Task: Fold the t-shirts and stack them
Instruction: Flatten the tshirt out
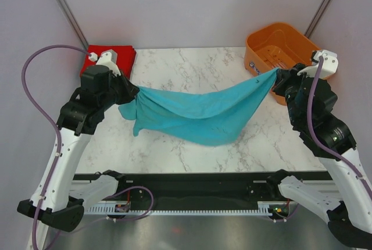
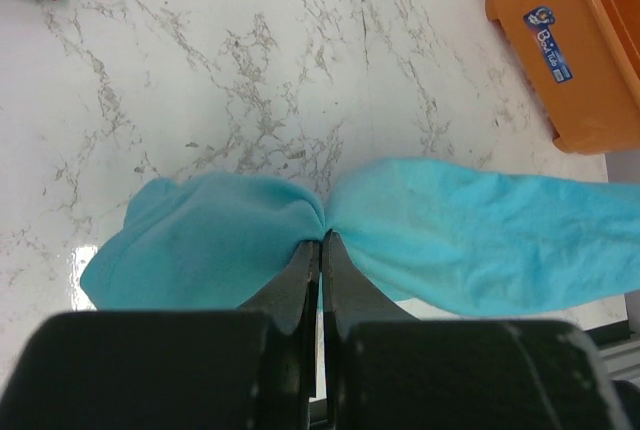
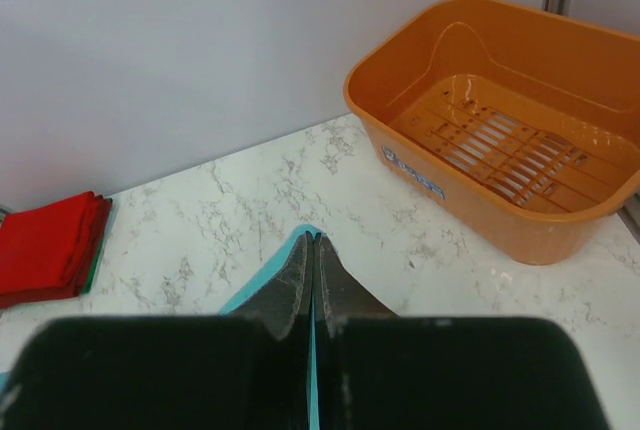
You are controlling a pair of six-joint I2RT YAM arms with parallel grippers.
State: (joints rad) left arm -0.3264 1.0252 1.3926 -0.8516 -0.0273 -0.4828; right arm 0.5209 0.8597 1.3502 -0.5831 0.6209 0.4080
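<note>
I should bring the sagging teal-blue t-shirt's end (image 1: 269, 78) inward with my right gripper and lay it on the clear marble (image 1: 231, 74), because that end is near the orange basket.
The teal-blue t-shirt (image 1: 197, 110) hangs stretched between both grippers above the marble table, sagging in the middle. My left gripper (image 1: 132, 93) is shut on its left end; the cloth bunches at the fingertips in the left wrist view (image 2: 323, 235). My right gripper (image 1: 278, 75) is shut on its right end; only a thin teal edge (image 3: 290, 250) shows there. The red t-shirt (image 1: 109, 58) lies folded at the table's far left corner, behind the left gripper, and shows in the right wrist view (image 3: 50, 245).
The orange slotted basket (image 1: 279, 49) stands at the far right corner, just behind the right gripper, and shows in the right wrist view (image 3: 500, 140). The marble table (image 1: 192, 64) has a black rail along its near edge.
</note>
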